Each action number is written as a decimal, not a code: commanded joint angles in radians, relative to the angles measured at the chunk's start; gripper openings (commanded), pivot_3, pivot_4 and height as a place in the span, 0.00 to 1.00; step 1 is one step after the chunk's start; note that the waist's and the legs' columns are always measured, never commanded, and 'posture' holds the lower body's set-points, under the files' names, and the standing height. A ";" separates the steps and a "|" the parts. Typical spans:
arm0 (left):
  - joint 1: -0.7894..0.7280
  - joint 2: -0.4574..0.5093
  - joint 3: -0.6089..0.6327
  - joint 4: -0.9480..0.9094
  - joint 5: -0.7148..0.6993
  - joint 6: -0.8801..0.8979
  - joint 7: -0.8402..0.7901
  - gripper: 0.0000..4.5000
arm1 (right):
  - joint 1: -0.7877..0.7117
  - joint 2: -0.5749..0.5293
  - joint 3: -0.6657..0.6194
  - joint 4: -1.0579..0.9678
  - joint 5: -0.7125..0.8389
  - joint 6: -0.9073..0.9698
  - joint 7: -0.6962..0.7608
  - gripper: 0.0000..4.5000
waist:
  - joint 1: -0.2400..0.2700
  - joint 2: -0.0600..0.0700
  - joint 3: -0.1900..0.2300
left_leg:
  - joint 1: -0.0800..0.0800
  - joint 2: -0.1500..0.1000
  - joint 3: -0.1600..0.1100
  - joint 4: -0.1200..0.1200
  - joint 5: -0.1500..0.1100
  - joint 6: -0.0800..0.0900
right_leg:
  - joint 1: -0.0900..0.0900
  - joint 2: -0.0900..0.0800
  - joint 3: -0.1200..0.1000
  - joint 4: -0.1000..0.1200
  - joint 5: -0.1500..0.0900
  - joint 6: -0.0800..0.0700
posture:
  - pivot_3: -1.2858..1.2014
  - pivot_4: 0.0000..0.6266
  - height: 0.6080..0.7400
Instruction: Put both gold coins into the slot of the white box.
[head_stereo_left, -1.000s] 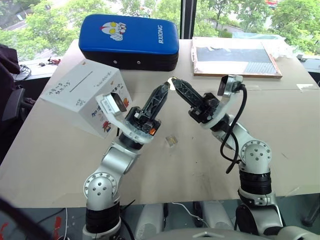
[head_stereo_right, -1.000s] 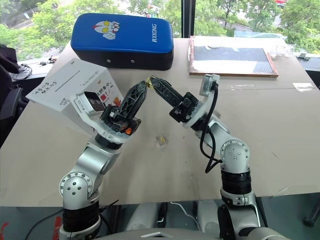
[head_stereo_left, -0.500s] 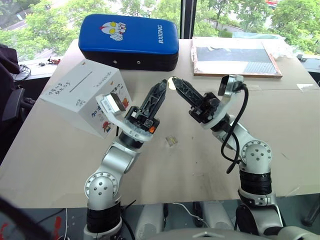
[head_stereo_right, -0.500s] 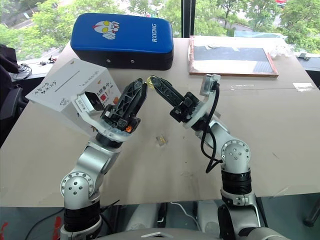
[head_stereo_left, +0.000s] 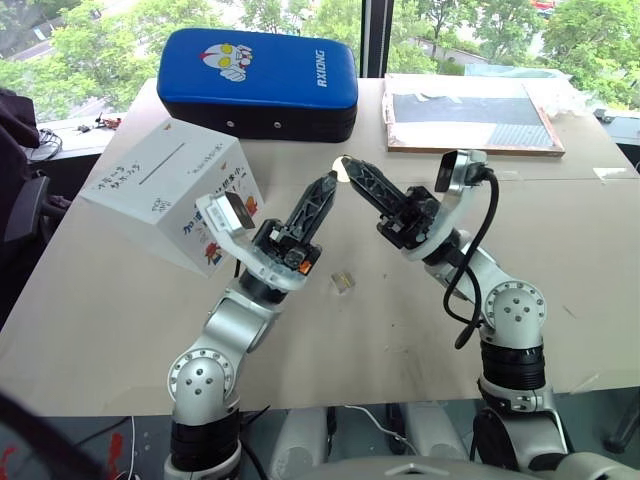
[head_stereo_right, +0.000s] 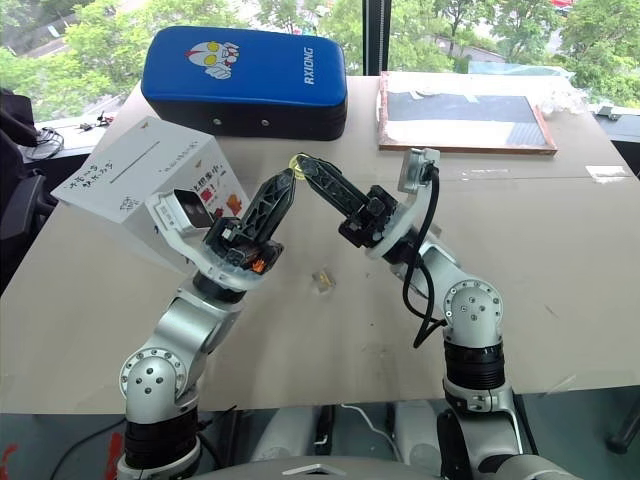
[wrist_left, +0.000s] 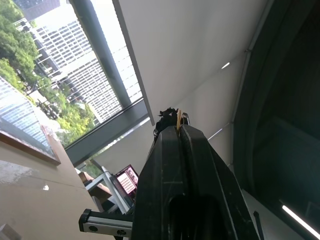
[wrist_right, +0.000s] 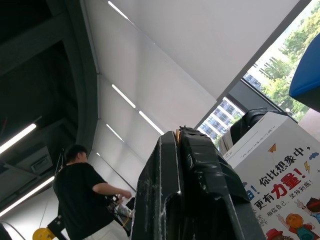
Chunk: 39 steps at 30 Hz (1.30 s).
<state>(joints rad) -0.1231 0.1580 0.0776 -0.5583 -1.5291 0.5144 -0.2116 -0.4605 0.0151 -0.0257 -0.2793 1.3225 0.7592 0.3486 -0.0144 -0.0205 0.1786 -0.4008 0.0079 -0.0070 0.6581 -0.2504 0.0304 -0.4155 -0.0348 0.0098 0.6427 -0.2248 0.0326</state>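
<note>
The gold coin (head_stereo_left: 343, 169) is too shallow at the ends of my left gripper's fingers. My right gripper should hold the coin while my left gripper opens and takes hold of it deeper (wrist_left: 179, 120).
My two grippers are raised over the middle of the table with their tips meeting. A small gold coin (head_stereo_right: 293, 166) sits at that meeting point. My left gripper (head_stereo_left: 331, 180) is shut, and the coin's thin edge (wrist_left: 179, 119) stands up between its fingertips. My right gripper (head_stereo_left: 347, 163) is shut too, with a gold sliver (wrist_right: 177, 134) between its fingers. The white box (head_stereo_left: 165, 195) lies tilted on the table to the left of my left arm. Its slot (head_stereo_left: 163, 163) is a dark line on the plain upper face, beside handwriting.
A small clear plastic piece (head_stereo_left: 343, 281) lies on the table under my grippers. A blue padded case (head_stereo_left: 260, 80) sits at the back, a framed dark board (head_stereo_left: 470, 115) at the back right. In the right wrist view a person (wrist_right: 87, 195) stands in the room.
My left gripper's fingers, open before, closed on the coin at the right gripper's tip. Neither arm moved otherwise.
</note>
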 joint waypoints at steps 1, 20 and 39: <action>-0.002 0.007 -0.003 -0.031 -0.014 0.004 -0.012 0.01 | -0.005 -0.001 0.016 -0.056 0.026 0.009 0.019 0.00 | 0.000 0.000 0.000 | 0.000 0.000 0.000 0.000 0.000 0.000 | 0.000 0.000 0.000 0.000 0.000 0.000 | 0.52 0.24 1.00; -0.022 0.013 -0.019 -0.024 0.005 0.011 -0.021 0.37 | -0.018 -0.041 0.060 -0.036 0.055 0.083 0.048 0.00 | 0.000 0.000 0.000 | 0.000 0.000 0.000 0.000 0.000 0.000 | 0.000 0.000 0.000 0.000 0.000 0.000 | 0.52 0.24 1.00; -0.021 0.001 -0.010 -0.033 0.010 -0.008 -0.031 0.17 | -0.034 0.025 -0.022 0.022 0.067 0.023 -0.015 0.00 | 0.000 0.000 0.000 | 0.000 0.000 0.000 -0.001 0.000 0.000 | 0.000 0.000 0.000 0.000 0.000 0.000 | 0.52 0.24 1.00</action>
<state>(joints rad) -0.1419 0.1611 0.0703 -0.5572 -1.5112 0.5060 -0.2212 -0.4744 0.0296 0.0005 -0.2553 1.3513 0.8190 0.3422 -0.0146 -0.0205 0.1786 -0.4006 0.0079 -0.0069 0.6570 -0.2504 0.0304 -0.4156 -0.0347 0.0098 0.6424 -0.2247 0.0327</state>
